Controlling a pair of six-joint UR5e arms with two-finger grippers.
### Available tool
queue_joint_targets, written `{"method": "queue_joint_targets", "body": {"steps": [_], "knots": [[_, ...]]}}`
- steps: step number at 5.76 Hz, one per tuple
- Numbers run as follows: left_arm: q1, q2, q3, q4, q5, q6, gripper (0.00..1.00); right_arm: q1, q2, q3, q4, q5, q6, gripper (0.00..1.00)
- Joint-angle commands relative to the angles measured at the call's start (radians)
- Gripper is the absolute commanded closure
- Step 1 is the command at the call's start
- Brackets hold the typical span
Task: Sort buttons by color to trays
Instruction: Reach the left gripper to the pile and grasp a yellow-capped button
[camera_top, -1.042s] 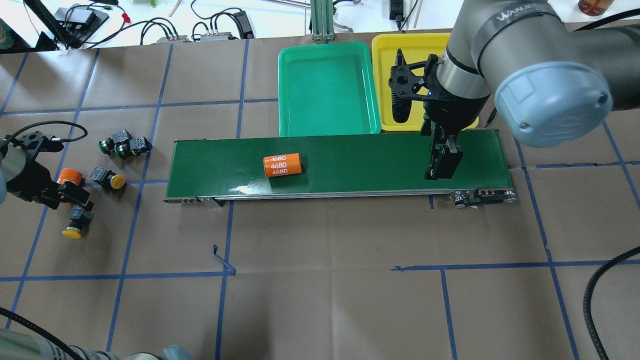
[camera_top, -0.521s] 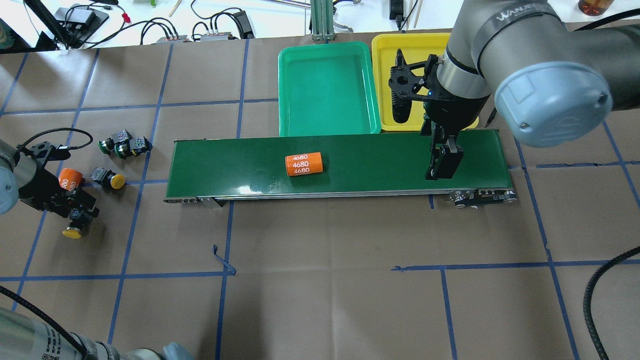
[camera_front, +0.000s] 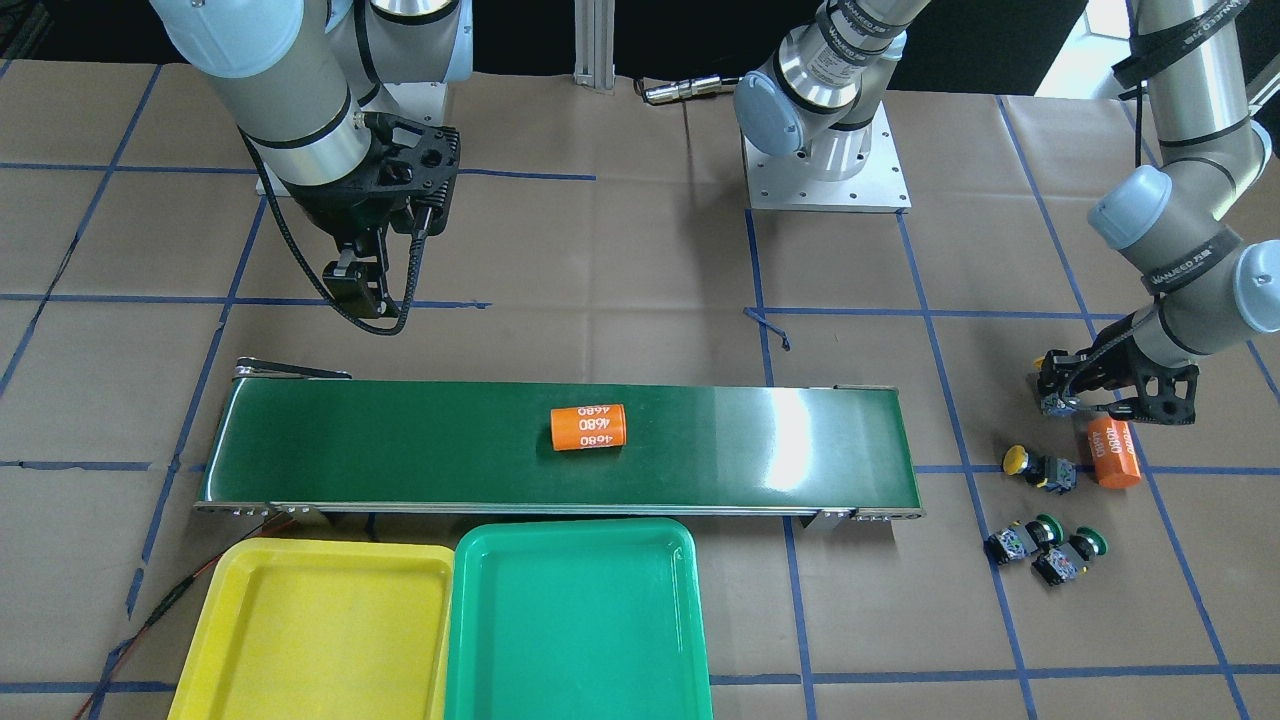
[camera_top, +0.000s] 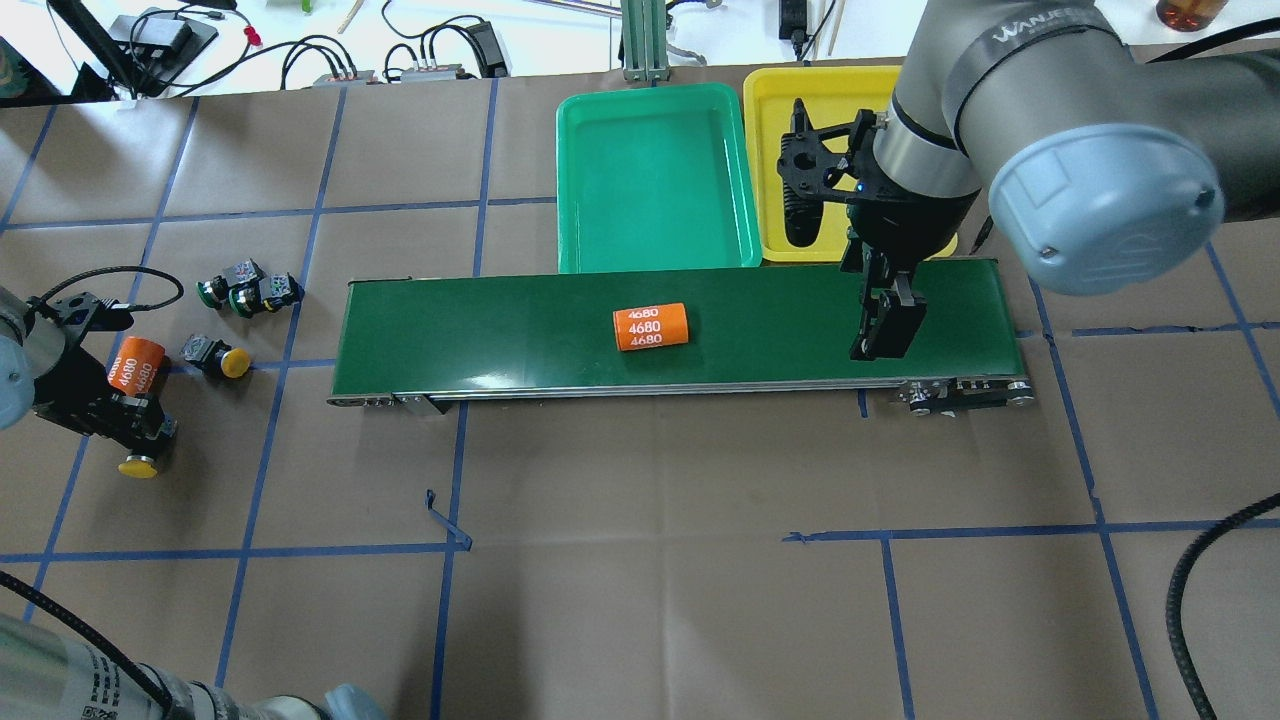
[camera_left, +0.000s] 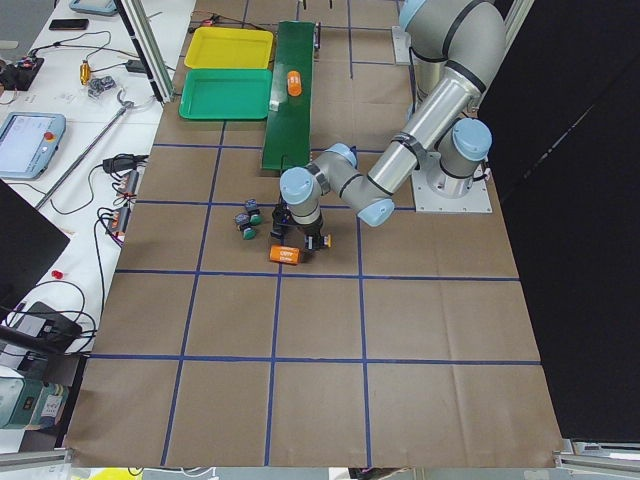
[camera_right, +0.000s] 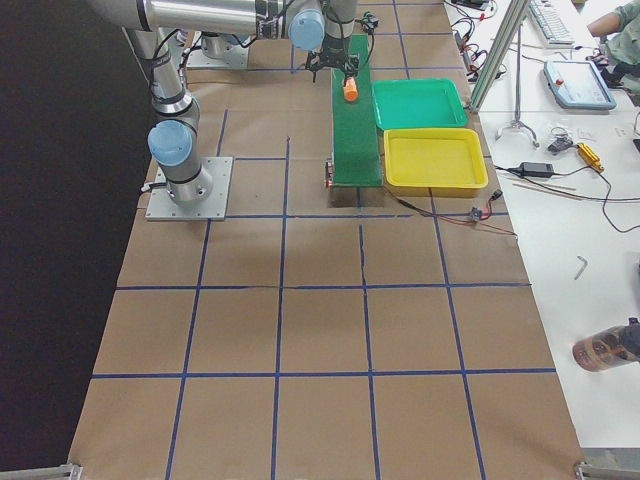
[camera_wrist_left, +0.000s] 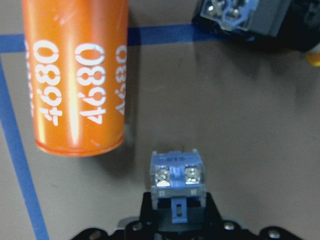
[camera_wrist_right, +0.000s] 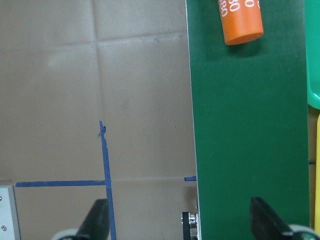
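Observation:
The yellow button's contact block (camera_wrist_left: 177, 174) is held in the fingers and the belt's closest end (camera_front: 813, 442) is clear, so my left gripper goes on carrying the button until it rests there.
My left gripper (camera_top: 135, 428) is shut around a yellow-capped button (camera_top: 138, 466) at the table's far left. The left wrist view shows that button's blue-grey contact block (camera_wrist_left: 177, 180) between the jaws. A second yellow button (camera_top: 222, 358) and two green buttons (camera_top: 215, 290) (camera_top: 258, 297) lie on the paper nearby. My right gripper (camera_top: 885, 335) hangs open and empty over the right end of the dark green belt (camera_top: 780, 320). The green tray (camera_top: 650, 180) and the yellow tray (camera_top: 765, 150) stand behind the belt, with nothing visible in them.
One orange "4680" cylinder (camera_top: 651, 326) lies on the belt near its middle. Another one (camera_top: 135, 365) lies on the paper right beside my left gripper. A curl of loose blue tape (camera_top: 445, 515) lies in front of the belt. Cables run along the far edge.
The orange cylinder on the belt has travelled right. My left gripper has shifted left and down onto the yellow button, uncovering the orange cylinder beside it. The right arm has not moved.

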Motion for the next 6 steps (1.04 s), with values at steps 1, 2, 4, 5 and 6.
{"method": "queue_joint_targets", "body": {"steps": [1, 2, 4, 5, 6], "knots": [[-0.03, 0.053, 0.033, -0.031, -0.037, 0.051, 1.0, 0.0, 0.0, 0.0, 0.0, 0.0, 0.0, 0.0], [-0.108, 0.092, 0.077, -0.096, -0.061, 0.103, 1.0, 0.0, 0.0, 0.002, 0.0, 0.0, 0.002, 0.0], [-0.342, 0.124, 0.111, -0.137, -0.064, 0.293, 1.0, 0.0, 0.0, 0.002, 0.0, 0.0, 0.003, 0.0], [-0.467, 0.123, 0.122, -0.131, -0.063, 0.338, 1.0, 0.0, 0.0, 0.002, 0.0, 0.0, 0.003, 0.0], [-0.574, 0.12, 0.152, -0.134, -0.055, 0.401, 1.0, 0.0, 0.0, 0.002, 0.0, 0.0, 0.003, 0.0]]}}
